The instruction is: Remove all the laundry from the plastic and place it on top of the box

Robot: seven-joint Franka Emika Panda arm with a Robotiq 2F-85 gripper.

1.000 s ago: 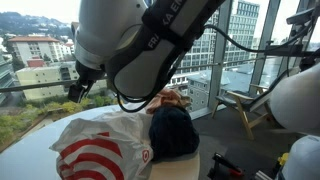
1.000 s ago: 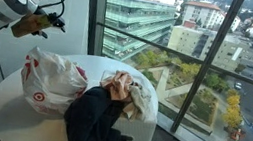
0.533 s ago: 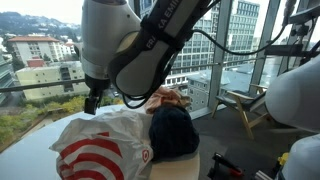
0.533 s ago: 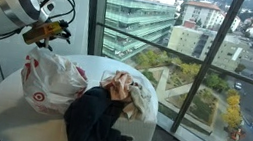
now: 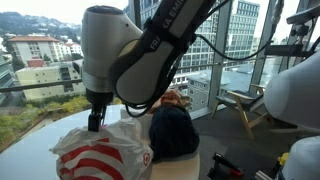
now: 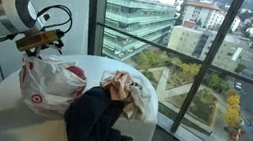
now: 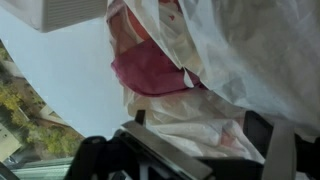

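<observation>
My gripper should shift over the garment [image 7: 155, 68] and reach down into the bag, because its open fingers point at the crumpled plastic [image 7: 203, 127] next to the pink-red garment.
The plastic [image 6: 46, 84] is a thin white bag with red print, lying on the round table; it also shows in an exterior view [image 5: 100, 152]. A pink-red garment [image 6: 76, 73] peeks out of its mouth, and the wrist view shows that garment [image 7: 150, 70] inside the plastic [image 7: 235, 50]. My gripper [image 6: 45, 45] hangs open just above the bag's top, seen low over it in an exterior view [image 5: 95, 122]. In the wrist view the gripper [image 7: 195, 135] has crumpled plastic between its fingers [image 7: 258, 130]. A dark garment [image 6: 94, 121] and pale and orange-tan ones [image 6: 124, 88] lie on the box [image 6: 145, 132].
The round white table [image 6: 1, 112] carries the bag and box beside floor-to-ceiling windows [image 6: 185, 49]. The dark garment [image 5: 175, 132] hangs over the box's near side. A chair [image 5: 245, 105] stands by the glass. A white block [image 7: 65, 12] sits at the wrist view's top left.
The arm has swung over and come down from above the table's edge to just over the bag's mouth. The jaws stayed open. The bag's top has shifted and opened, baring more of the pink-red garment.
</observation>
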